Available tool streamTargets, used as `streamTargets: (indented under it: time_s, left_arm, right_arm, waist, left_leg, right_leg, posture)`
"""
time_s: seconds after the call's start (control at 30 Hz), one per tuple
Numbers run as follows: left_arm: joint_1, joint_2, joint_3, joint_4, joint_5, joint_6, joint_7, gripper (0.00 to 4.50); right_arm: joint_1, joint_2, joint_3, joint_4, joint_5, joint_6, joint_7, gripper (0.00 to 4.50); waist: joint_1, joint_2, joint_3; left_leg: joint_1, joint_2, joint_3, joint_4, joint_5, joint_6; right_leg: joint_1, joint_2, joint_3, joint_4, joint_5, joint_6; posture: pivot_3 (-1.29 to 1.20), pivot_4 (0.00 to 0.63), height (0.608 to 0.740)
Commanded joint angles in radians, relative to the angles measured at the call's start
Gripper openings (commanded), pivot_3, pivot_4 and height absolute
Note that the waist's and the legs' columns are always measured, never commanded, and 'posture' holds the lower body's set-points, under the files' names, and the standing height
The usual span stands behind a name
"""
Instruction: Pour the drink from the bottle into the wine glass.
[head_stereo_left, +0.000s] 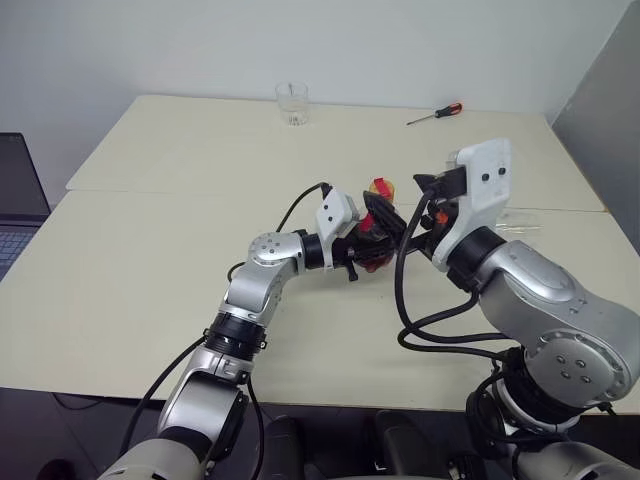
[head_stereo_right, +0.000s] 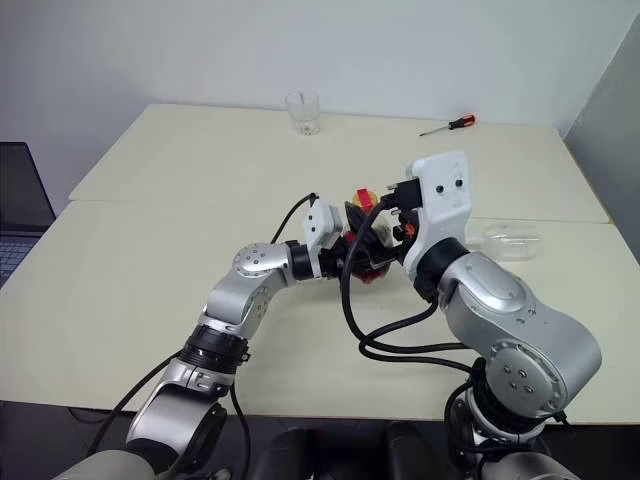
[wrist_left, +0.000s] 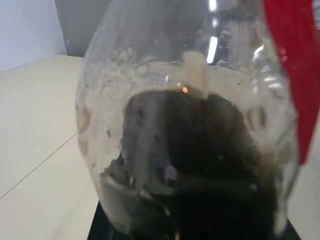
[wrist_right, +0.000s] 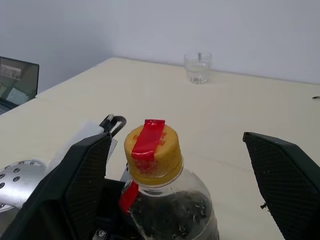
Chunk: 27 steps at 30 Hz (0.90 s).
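I expect the yellow cap (head_stereo_left: 382, 188) to come clean off the bottle when I turn it, because the cap's red strip is out of line with the strip on the bottle (wrist_right: 129, 196) below.
My left gripper (head_stereo_left: 362, 243) reaches in over the middle of the table and is shut on the belly of the bottle (head_stereo_left: 375, 235). The bottle is clear, with a red strip and a yellow cap (wrist_right: 152, 150). It stands upright, lifted off the table. The dark drink (wrist_left: 200, 165) lies in its lower part. My right gripper (wrist_right: 175, 141) is open, with one finger on each side of the cap and touching nothing. A clear glass shape (head_stereo_right: 510, 241), which I take for the wine glass, sits on the table right of my right arm. Its stem is not discernible.
A short clear tumbler (head_stereo_left: 292, 103) stands at the table's far edge, and a red-handled screwdriver (head_stereo_left: 435, 114) lies at the far right. A laptop (head_stereo_left: 15, 200) sits off the table's left side. A seam (head_stereo_left: 150, 192) runs across the tabletop.
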Motion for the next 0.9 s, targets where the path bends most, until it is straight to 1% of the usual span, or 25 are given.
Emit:
streamTargets:
  time_s: [0.03, 0.53, 0.63, 0.8, 0.9]
  left_arm:
    - [-0.012, -0.008, -0.003, -0.043, -0.002, -0.015, 0.004, 1.13]
    - [-0.016, -0.009, 0.003, -0.047, 0.002, -0.013, 0.014, 1.13]
    - [-0.007, -0.008, 0.001, -0.060, 0.001, -0.009, 0.016, 1.13]
    - [-0.004, -0.007, 0.001, -0.068, 0.000, -0.004, 0.021, 1.13]
    - [-0.004, -0.006, 0.002, -0.067, 0.000, -0.004, 0.022, 1.13]
  right_arm:
    - [-0.016, -0.003, 0.009, -0.025, -0.013, -0.037, 0.006, 4.50]
    - [0.008, 0.024, 0.032, 0.001, -0.028, -0.046, 0.030, 4.50]
    - [0.009, 0.024, 0.034, 0.001, -0.028, -0.046, 0.031, 3.89]
    - [0.007, 0.021, 0.036, 0.003, -0.027, -0.041, 0.036, 2.11]
    - [0.008, 0.019, 0.041, 0.006, -0.029, -0.040, 0.037, 2.10]
  waist:
    - [0.000, 0.000, 0.000]
    - [0.000, 0.000, 0.000]
    - [0.000, 0.000, 0.000]
    - [0.000, 0.000, 0.000]
    - [0.000, 0.000, 0.000]
  left_leg:
    - [0.000, 0.000, 0.000, 0.000, 0.000, 0.000]
    - [0.000, 0.000, 0.000, 0.000, 0.000, 0.000]
    - [0.000, 0.000, 0.000, 0.000, 0.000, 0.000]
    - [0.000, 0.000, 0.000, 0.000, 0.000, 0.000]
    - [0.000, 0.000, 0.000, 0.000, 0.000, 0.000]
  right_leg:
    - [0.000, 0.000, 0.000, 0.000, 0.000, 0.000]
    - [0.000, 0.000, 0.000, 0.000, 0.000, 0.000]
    - [0.000, 0.000, 0.000, 0.000, 0.000, 0.000]
    - [0.000, 0.000, 0.000, 0.000, 0.000, 0.000]
    - [0.000, 0.000, 0.000, 0.000, 0.000, 0.000]
  posture:
    - [0.00, 0.150, 0.740]
    - [0.00, 0.150, 0.740]
    - [0.00, 0.150, 0.740]
    - [0.00, 0.150, 0.740]
    - [0.00, 0.150, 0.740]
